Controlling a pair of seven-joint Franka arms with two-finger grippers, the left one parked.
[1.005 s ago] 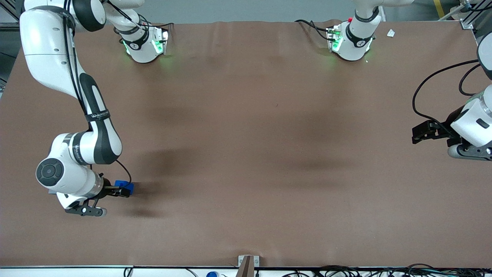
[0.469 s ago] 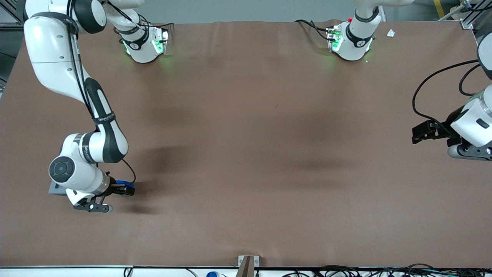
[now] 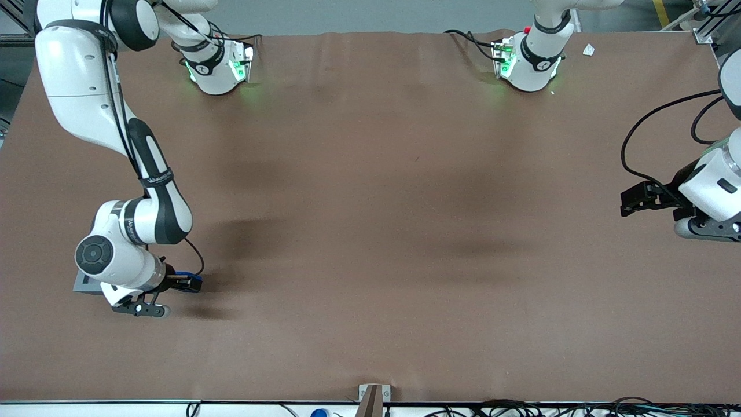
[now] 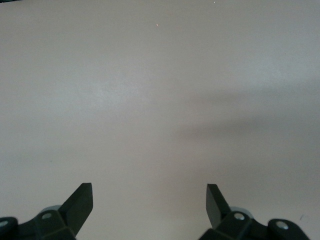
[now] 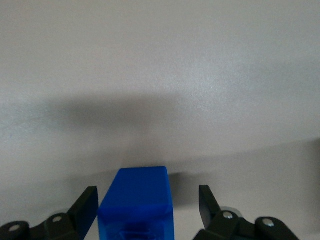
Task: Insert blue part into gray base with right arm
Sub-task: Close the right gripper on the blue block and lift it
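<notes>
My gripper will push in the blue part, and its upper end should stay sticking out of the gray base because the blue part has a long, tall side.
The blue part lies on the brown table near the working arm's end; in the right wrist view it sits between the jaws, with a gap on the right side. My right gripper is low over the table and open around it. One finger is close against the blue part's side; the other finger stands clear of it with a gap. The gray base shows only as a corner under the arm's wrist, beside the blue part.
The two arm bases stand at the table edge farthest from the front camera. A small bracket sits at the nearest edge. The brown table top stretches toward the parked arm.
The right arm's wrist has shifted toward the blue part and come down over it; the blue part, plainly seen a second ago, is now mostly covered. Little moved in the last half second.
</notes>
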